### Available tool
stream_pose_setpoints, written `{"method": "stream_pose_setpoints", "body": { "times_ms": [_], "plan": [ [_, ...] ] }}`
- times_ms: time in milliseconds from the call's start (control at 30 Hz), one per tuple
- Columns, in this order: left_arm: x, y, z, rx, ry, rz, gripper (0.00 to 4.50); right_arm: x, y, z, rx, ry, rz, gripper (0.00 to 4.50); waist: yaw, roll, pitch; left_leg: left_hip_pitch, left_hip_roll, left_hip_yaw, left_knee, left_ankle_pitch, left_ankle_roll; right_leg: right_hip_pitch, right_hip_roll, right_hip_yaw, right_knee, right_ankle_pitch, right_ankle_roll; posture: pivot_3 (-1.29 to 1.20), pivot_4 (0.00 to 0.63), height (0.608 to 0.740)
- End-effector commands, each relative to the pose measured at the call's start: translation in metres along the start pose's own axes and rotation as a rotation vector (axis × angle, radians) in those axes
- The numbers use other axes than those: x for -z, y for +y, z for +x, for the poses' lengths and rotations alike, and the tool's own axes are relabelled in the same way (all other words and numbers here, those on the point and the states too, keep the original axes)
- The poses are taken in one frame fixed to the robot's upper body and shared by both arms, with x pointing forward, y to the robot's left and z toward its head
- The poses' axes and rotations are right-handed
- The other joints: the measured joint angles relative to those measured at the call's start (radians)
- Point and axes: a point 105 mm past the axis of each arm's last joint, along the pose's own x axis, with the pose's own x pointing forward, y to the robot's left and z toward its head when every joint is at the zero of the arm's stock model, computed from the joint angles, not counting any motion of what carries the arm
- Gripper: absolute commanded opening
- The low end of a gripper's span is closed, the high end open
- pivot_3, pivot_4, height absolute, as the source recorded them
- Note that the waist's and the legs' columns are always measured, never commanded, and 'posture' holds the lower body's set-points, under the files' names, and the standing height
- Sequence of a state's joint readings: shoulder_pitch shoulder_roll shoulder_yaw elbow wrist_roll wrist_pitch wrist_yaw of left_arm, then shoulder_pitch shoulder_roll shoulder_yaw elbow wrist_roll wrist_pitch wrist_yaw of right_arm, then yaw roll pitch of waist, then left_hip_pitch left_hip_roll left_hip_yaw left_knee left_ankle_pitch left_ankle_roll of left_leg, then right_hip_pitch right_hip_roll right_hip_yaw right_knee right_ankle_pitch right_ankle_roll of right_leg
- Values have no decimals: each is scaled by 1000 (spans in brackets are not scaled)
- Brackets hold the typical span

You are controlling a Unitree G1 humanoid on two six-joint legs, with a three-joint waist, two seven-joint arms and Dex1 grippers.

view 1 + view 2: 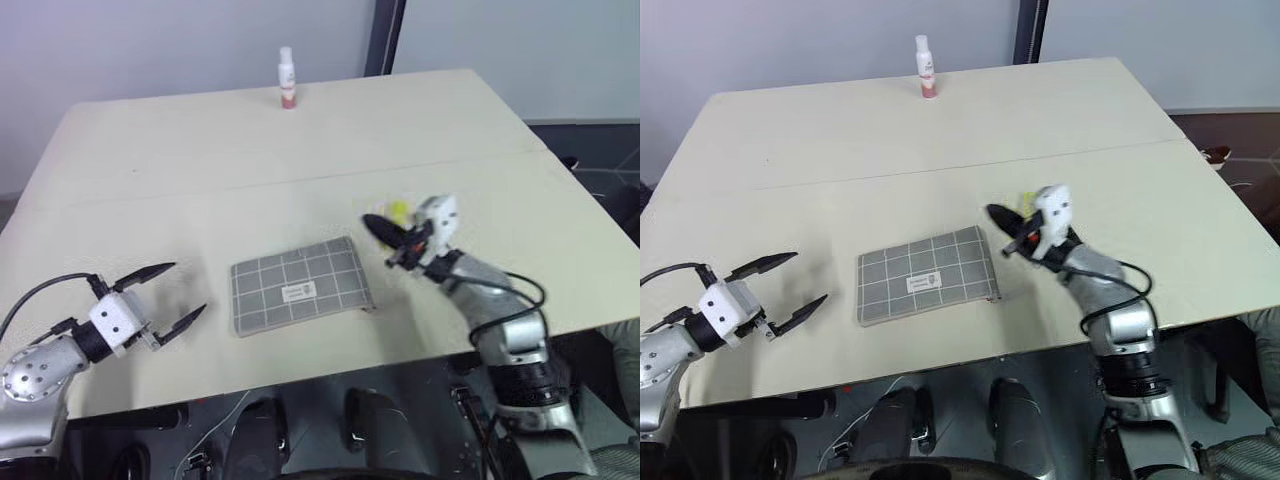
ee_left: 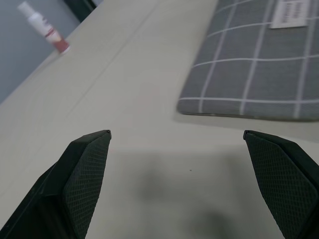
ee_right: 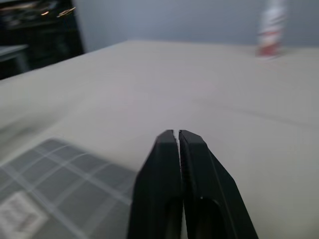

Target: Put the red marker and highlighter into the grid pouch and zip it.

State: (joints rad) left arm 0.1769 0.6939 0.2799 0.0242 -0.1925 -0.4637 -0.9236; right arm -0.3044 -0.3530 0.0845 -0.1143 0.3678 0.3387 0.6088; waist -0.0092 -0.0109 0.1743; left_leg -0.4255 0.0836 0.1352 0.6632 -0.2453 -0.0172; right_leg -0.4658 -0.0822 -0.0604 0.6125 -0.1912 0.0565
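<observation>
The grid pouch's (image 1: 304, 322) zipper tab (image 1: 370, 307) is already at its right end, so before my right gripper takes the highlighter, my left gripper should pinch the pouch's near edge at the left end and lift it.
The grid pouch (image 1: 300, 285) lies flat in the middle of the near table, grey with white lines and a small white label. To its left my left gripper (image 1: 188, 288) hovers open with nothing between its fingers, and the pouch's edge (image 2: 249, 74) lies ahead of it. My right gripper (image 1: 368, 222) is shut on nothing, its tip just off the pouch's far right corner (image 3: 50, 189). A bit of the yellow highlighter (image 1: 398, 210) shows on the table right behind that gripper, mostly hidden by it. The red marker is out of view.
A small white bottle with a red base (image 1: 287, 78) stands near the far edge of the beige table (image 1: 200, 180). A seam runs across the tabletop behind the pouch. The table's front edge is close under both arms.
</observation>
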Motion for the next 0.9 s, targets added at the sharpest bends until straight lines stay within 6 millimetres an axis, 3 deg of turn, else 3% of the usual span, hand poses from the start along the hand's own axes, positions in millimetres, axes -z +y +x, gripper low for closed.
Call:
{"method": "stream_pose_setpoints", "body": {
  "times_ms": [33,300,533,733,833,867,900],
  "plan": [
    [-3,-11,4,78,-11,104,4500,19,13,-4,-55,96,-116,73,2,-1,0,-1,-1,0,0,-1,1,-1,-1,0,-1,0,0,0,150,740],
    [-6,-26,23,162,-81,281,4500,60,9,-10,-81,276,-309,73,-5,-2,-1,0,-1,5,0,-2,3,0,-4,-6,0,0,0,0,150,740],
    [-17,-33,58,157,-192,348,4500,52,13,-8,-85,232,-281,73,-2,-2,-4,1,1,3,0,-1,2,3,-1,-9,0,0,0,0,150,740],
    [-20,-55,66,255,-252,340,4500,50,9,-7,-57,229,-299,73,-3,-3,-5,1,1,4,1,0,3,3,-1,-9,0,0,0,0,150,740],
    [-22,-61,65,282,-269,322,3179,47,9,-6,-43,217,-300,0,-3,-3,-5,1,1,4,0,0,4,2,-1,-9,0,0,0,0,150,740],
    [-22,-61,64,283,-270,320,2479,46,9,-5,-39,213,-298,0,-4,-3,-5,1,1,4,0,0,3,2,-1,-9,0,0,0,0,150,740],
    [-22,-62,64,285,-271,323,2155,45,9,-5,-38,212,-298,0,-4,-3,-5,1,1,4,0,0,3,2,-1,-9,0,0,0,0,150,740]
  ]
}}
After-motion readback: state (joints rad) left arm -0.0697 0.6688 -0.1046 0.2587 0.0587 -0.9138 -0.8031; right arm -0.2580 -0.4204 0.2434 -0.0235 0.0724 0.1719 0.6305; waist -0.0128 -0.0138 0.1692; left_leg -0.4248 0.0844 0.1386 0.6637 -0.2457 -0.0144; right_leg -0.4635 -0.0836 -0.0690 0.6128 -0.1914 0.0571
